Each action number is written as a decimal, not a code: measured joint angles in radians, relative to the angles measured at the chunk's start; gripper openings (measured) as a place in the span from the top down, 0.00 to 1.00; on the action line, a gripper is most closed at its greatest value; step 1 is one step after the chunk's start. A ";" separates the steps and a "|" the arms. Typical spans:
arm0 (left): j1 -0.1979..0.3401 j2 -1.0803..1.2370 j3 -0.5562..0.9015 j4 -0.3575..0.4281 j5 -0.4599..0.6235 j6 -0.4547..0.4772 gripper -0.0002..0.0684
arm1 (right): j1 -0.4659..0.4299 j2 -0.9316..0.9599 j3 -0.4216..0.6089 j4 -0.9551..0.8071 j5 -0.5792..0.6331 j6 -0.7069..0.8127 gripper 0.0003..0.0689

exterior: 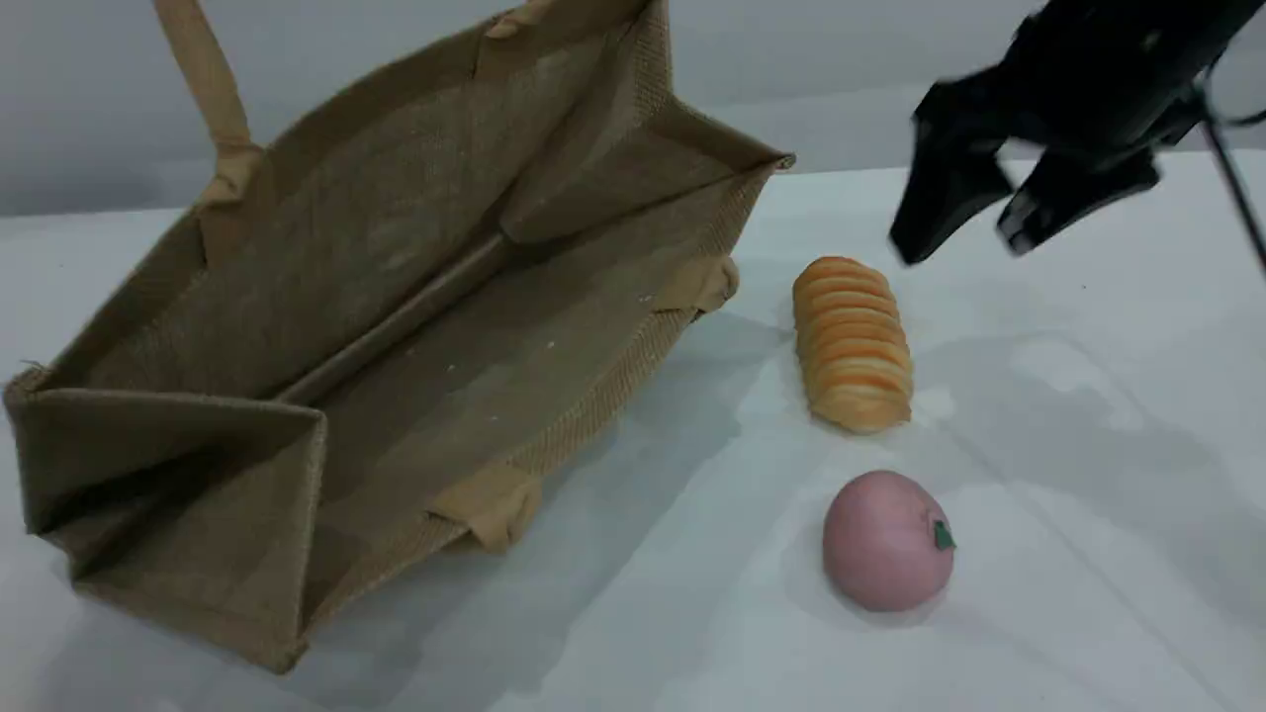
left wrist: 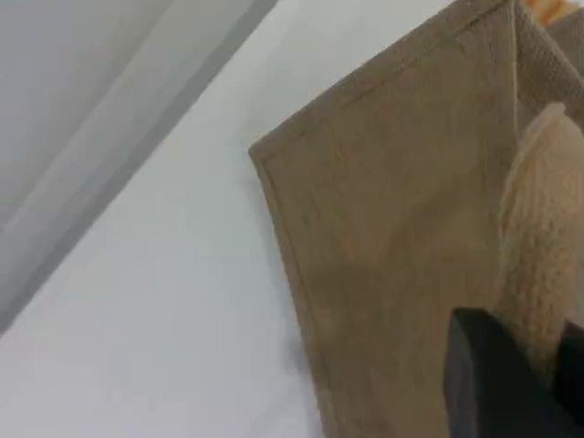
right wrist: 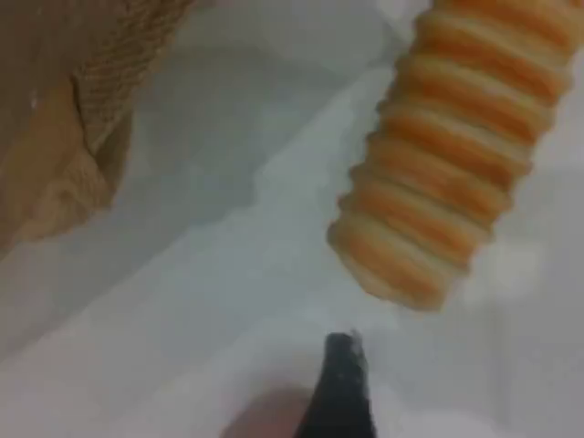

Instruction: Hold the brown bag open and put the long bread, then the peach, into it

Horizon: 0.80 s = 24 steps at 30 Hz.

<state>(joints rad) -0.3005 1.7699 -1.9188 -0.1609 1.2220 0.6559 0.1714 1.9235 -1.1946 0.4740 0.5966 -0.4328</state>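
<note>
The bag's near side (exterior: pixel 510 350) will sag further outward when I put the long bread in, because the brown bag's far side panel (exterior: pixel 653 160) is still creased.
The brown bag (exterior: pixel 396 326) lies on the white table with its mouth held wide toward the camera. One light handle (exterior: pixel 203 79) rises taut out of the scene view's top edge. In the left wrist view my left gripper (left wrist: pixel 529 370) is shut on that handle (left wrist: pixel 538 246), with the bag's wall (left wrist: pixel 392 237) below it. The long bread (exterior: pixel 851 341) lies just right of the bag's mouth. The peach (exterior: pixel 887 540) sits nearer the camera. My right gripper (exterior: pixel 964 235) hangs open above and right of the bread, holding nothing. The right wrist view shows one fingertip (right wrist: pixel 339 388) just short of the bread (right wrist: pixel 452 164).
The table (exterior: pixel 1088 494) is white, with a grey wall behind it. The bag's lower handle (exterior: pixel 495 504) lies folded on the table at the mouth's near edge. A blurred pink patch of the peach (right wrist: pixel 265 418) shows at the right wrist view's bottom edge.
</note>
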 joint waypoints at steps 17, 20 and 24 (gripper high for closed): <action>0.000 0.001 0.000 -0.053 -0.001 0.002 0.86 | 0.081 0.189 -0.095 -0.002 -0.165 0.002 0.20; 0.000 0.001 0.000 -0.053 -0.001 0.002 0.86 | 0.081 0.226 -0.126 -0.006 -0.165 0.003 0.20; 0.000 0.001 0.000 -0.053 -0.001 0.002 0.86 | 0.081 0.272 -0.157 -0.008 -0.164 0.005 0.20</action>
<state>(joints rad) -0.3005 1.7708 -1.9188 -0.2140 1.2210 0.6574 0.2525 2.1955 -1.3520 0.4660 0.4326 -0.4276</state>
